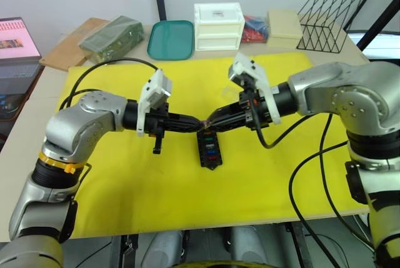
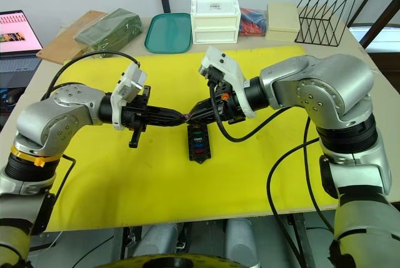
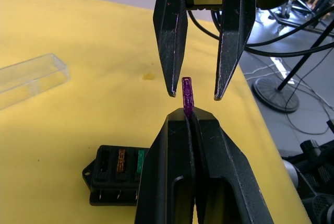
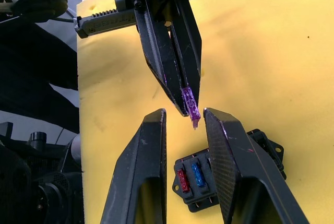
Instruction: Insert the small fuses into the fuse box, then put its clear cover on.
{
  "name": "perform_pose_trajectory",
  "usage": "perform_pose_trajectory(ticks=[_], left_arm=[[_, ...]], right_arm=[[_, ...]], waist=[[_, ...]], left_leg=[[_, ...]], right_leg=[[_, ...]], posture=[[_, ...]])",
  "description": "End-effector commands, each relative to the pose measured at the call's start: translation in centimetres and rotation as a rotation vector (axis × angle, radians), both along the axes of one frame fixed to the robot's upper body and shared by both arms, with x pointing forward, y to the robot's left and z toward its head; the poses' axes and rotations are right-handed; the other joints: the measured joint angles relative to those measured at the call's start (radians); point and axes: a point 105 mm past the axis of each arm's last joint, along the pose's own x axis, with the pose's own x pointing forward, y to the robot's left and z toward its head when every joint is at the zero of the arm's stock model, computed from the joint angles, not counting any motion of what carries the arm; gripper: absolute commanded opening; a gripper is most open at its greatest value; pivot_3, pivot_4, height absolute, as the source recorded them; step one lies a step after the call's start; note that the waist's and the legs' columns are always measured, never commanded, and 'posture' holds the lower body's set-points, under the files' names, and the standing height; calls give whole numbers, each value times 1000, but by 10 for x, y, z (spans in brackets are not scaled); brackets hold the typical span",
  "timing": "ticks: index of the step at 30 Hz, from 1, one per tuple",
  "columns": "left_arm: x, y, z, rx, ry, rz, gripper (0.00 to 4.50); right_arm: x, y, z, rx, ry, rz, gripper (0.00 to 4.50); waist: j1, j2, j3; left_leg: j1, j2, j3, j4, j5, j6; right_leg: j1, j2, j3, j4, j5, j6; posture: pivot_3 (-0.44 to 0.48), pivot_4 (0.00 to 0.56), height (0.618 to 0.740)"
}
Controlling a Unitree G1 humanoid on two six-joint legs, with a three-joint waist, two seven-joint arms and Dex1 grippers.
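My gripper will push down the purple fuse (image 4: 191, 107), which should stay standing in its slot, since the red and blue fuses (image 4: 191, 177) stand upright between snug slot sides.
The black fuse box (image 1: 209, 150) lies on the yellow mat, with red, blue, amber and green fuses seated in its slots (image 4: 194, 176). Just above it my two grippers meet tip to tip. My left gripper (image 3: 189, 115) is shut on a purple fuse (image 3: 187, 95), which sticks out past its tips. My right gripper (image 4: 183, 115) is open, its two fingers on either side of that fuse without touching it. The clear cover (image 3: 30, 77) lies flat on the mat beyond the box.
Along the table's far edge stand a teal tray (image 1: 170, 39), a white drawer unit (image 1: 219, 25), a beige box (image 1: 284, 27), a black wire rack (image 1: 328, 21) and a green bag (image 1: 111, 34). A laptop (image 1: 17, 46) sits at far left. Cables hang from both arms.
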Motion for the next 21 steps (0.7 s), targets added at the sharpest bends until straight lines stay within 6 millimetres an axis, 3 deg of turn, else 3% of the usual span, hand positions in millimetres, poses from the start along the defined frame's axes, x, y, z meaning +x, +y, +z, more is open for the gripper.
perform_pose_trajectory(ticks=[1,4,7,17,21], left_arm=[[-2,1,9,-8,-46,-9,0],[-1,1,9,-8,-46,-6,0],[-1,1,8,-5,-45,-5,0],[1,5,-1,49,-45,23,0],[5,15,-14,90,-34,62,866]], right_arm=[[-2,1,7,10,-37,17,1164],[-2,2,7,9,-36,19,825],[-2,2,7,11,-35,20,19],[0,3,7,2,-54,30,19],[11,-1,4,11,-140,50,0]], waist=[[0,0,0],[0,0,0],[0,0,0],[0,0,0],[-4,0,0]], left_leg=[[0,0,0,0,0,0],[0,0,0,0,0,0],[0,0,0,0,0,0],[0,0,0,0,0,0],[0,0,1,0,0,0]], right_leg=[[0,0,0,0,0,0],[0,0,0,0,0,0],[0,0,0,0,0,0],[0,0,0,0,0,0],[-1,0,0,1,0,0]], posture=[[0,150,740],[0,150,740],[0,150,740],[0,150,740],[0,150,740]])
